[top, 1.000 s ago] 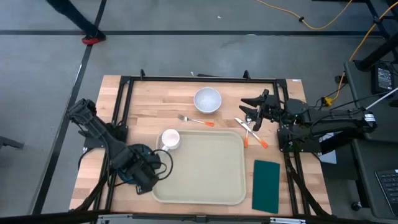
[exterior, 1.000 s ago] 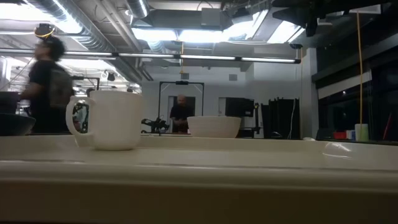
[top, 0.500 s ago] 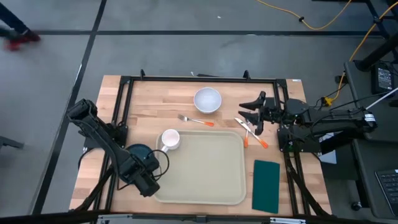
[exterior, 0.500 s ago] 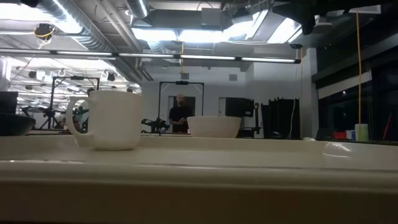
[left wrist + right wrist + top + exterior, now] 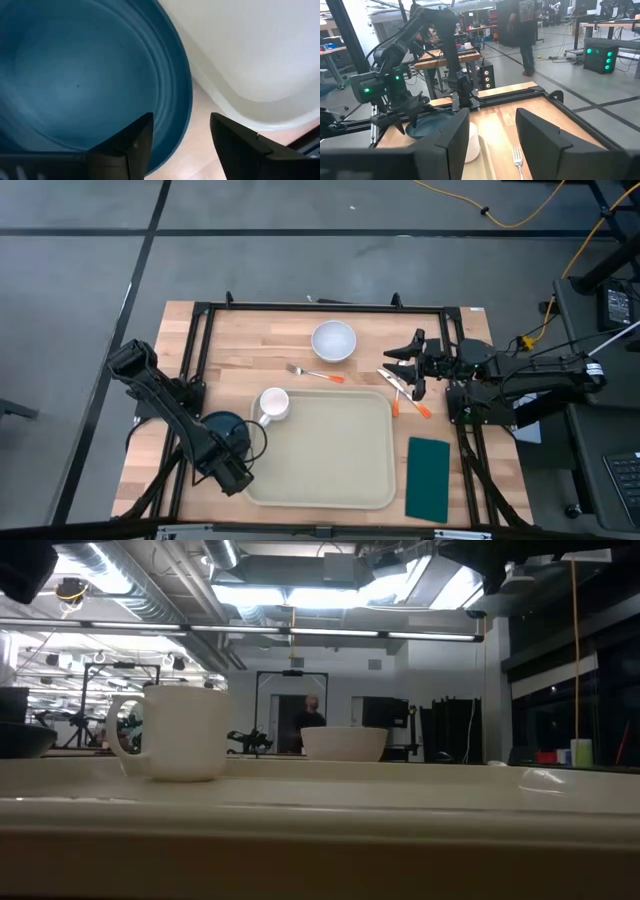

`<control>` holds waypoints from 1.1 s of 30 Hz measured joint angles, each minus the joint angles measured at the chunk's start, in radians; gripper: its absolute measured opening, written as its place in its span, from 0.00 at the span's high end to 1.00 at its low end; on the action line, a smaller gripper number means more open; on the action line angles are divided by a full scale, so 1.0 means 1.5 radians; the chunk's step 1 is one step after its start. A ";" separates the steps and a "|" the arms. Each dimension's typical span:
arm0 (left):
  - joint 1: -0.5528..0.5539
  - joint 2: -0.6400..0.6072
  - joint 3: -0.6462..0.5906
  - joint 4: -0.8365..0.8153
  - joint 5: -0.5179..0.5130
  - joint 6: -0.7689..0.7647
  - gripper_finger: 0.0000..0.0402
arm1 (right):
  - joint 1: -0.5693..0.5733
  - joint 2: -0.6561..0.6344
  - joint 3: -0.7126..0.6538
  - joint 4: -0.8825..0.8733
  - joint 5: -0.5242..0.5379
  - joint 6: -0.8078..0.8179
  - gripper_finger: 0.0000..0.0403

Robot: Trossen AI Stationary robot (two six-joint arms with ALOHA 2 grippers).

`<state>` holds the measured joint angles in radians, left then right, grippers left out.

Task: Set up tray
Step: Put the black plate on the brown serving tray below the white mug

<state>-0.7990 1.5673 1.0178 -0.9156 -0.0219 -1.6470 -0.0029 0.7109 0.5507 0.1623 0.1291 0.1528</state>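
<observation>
I should keep lowering my left gripper and close it on the dark teal plate's rim (image 5: 175, 127), because its open fingers are on both sides of that rim and there is a free gap (image 5: 199, 136) beside the tray.
The beige tray (image 5: 320, 450) lies on the wooden table, and its rim (image 5: 320, 810) fills the low view's foreground. A dark teal plate (image 5: 220, 427) lies on the table at the tray's left edge. My left gripper (image 5: 243, 453) is open over the plate's rim (image 5: 177, 115) on the side next to the tray (image 5: 250, 45), one finger over the plate and one over the table. My right gripper (image 5: 410, 367) is open and empty above the orange-handled cutlery (image 5: 408, 392) at the far right.
A white mug (image 5: 272, 404) stands at the tray's far left corner. A white bowl (image 5: 333, 340) and a fork (image 5: 315, 373) lie beyond the tray. A dark green napkin (image 5: 428, 477) lies right of the tray. A black frame (image 5: 320, 307) borders the table.
My left gripper has come down over the rim of the teal plate, which stays in place. My right gripper has shifted slightly toward the near edge. A person crossing the floor beyond the table has left the view.
</observation>
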 joint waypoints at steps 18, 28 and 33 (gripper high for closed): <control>-0.008 0.001 -0.105 0.091 0.049 0.005 0.53 | 0.000 0.000 0.000 0.002 0.000 0.018 0.58; -0.007 0.001 -0.116 0.094 0.047 -0.012 0.69 | 0.000 0.000 0.000 0.002 0.000 0.018 0.58; -0.007 0.001 -0.115 0.100 0.044 -0.017 0.84 | 0.000 0.000 0.000 0.001 0.000 0.018 0.58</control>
<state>-0.8097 1.5686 0.8450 -0.7653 0.0446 -1.6730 -0.0029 0.7109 0.5507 0.1642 0.1295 0.1795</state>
